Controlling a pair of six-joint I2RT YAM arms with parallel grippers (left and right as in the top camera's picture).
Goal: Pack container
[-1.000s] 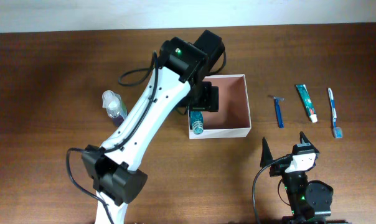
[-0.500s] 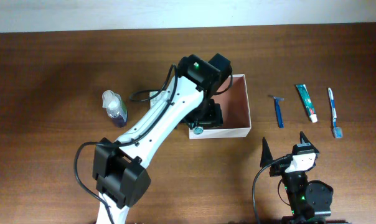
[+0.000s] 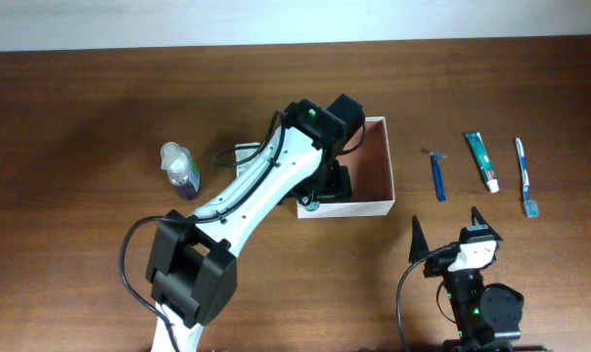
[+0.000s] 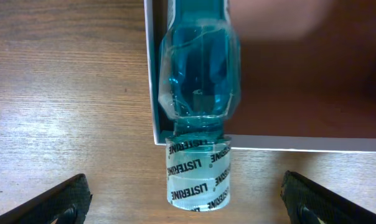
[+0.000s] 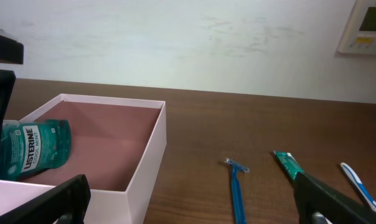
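Note:
The mouthwash bottle's neck lies on the container's side (image 4: 199, 129) and its cap is outside, so my left gripper should grab the cap (image 4: 198, 175) and lift the bottle in.
The container (image 3: 366, 206), a white box with a reddish-brown inside, sits mid-table. A blue Listerine mouthwash bottle (image 4: 197, 74) lies in its front left corner, with its neck resting on the white wall (image 4: 287, 144) and its labelled cap hanging outside over the table. Only the cap (image 3: 313, 204) shows in the overhead view. My left gripper (image 4: 188, 214) hovers over the cap, open wide, touching nothing. My right gripper (image 3: 447, 221) is open and empty near the front edge. In the right wrist view it (image 5: 194, 208) faces the container (image 5: 144, 180) and the bottle (image 5: 32, 149).
A clear pump bottle with purple liquid (image 3: 180, 168) stands left of the box. A white labelled item (image 3: 245, 156) lies partly under my left arm. A blue razor (image 3: 437, 176), a green toothpaste tube (image 3: 481, 161) and a toothbrush (image 3: 525, 178) lie to the right.
My left arm has shifted right and settled lower over the box's front left corner. The bottle is now mostly covered by it from above. My right arm has not moved.

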